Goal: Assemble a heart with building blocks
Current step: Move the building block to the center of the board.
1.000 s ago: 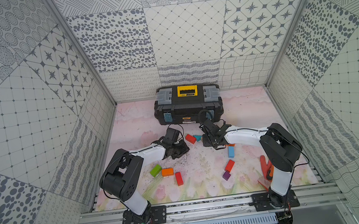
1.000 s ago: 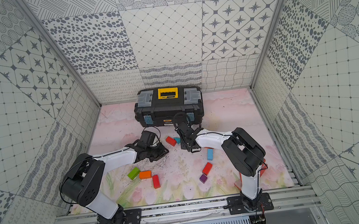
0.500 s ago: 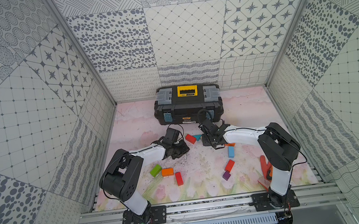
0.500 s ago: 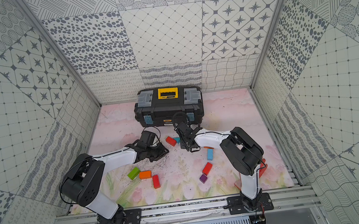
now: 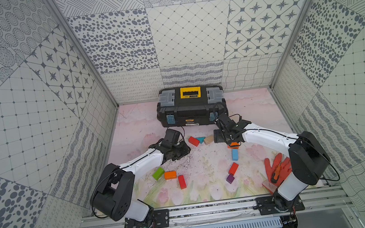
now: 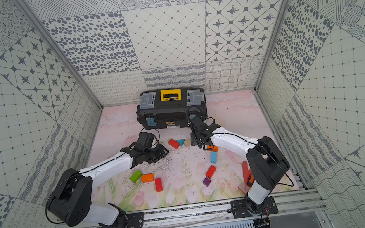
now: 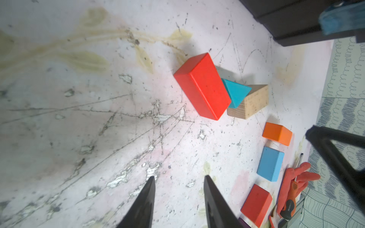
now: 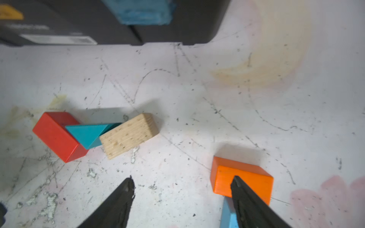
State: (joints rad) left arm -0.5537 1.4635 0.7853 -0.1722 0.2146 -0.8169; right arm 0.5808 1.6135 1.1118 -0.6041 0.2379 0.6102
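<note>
I should take the orange block (image 8: 230, 176) with my right gripper, turn it and bring it to the plain-wood brick, because a gap (image 8: 185, 154) separates the two.
The building blocks lie on the mat in a loose heart-like outline with wide gaps. At the back, a red brick (image 5: 193, 141), a teal triangle (image 5: 200, 139) and a plain-wood brick (image 5: 208, 139) touch. On the right run an orange block (image 5: 233, 145), a light blue brick (image 5: 235, 154), a red brick (image 5: 233, 168) and a purple cube (image 5: 230, 179). On the left lie green (image 5: 158, 173), orange (image 5: 170, 175) and red (image 5: 181, 181) bricks. My right gripper (image 8: 182, 180) is open beside the plain-wood brick (image 8: 129, 135), one finger over the orange block (image 8: 223, 177). My left gripper (image 7: 178, 178) is open and holds nothing, short of the red brick (image 7: 203, 86).
A large black toolbox (image 5: 191, 110) stands just behind the blocks. A red-orange glove (image 5: 278, 166) with an orange-handled tool on it lies by the right arm's base. Patterned walls close in the mat on three sides.
My right gripper has gone from part open to wide open. The plain-wood brick now shows lying against the teal triangle. The left jaws have widened a little.
</note>
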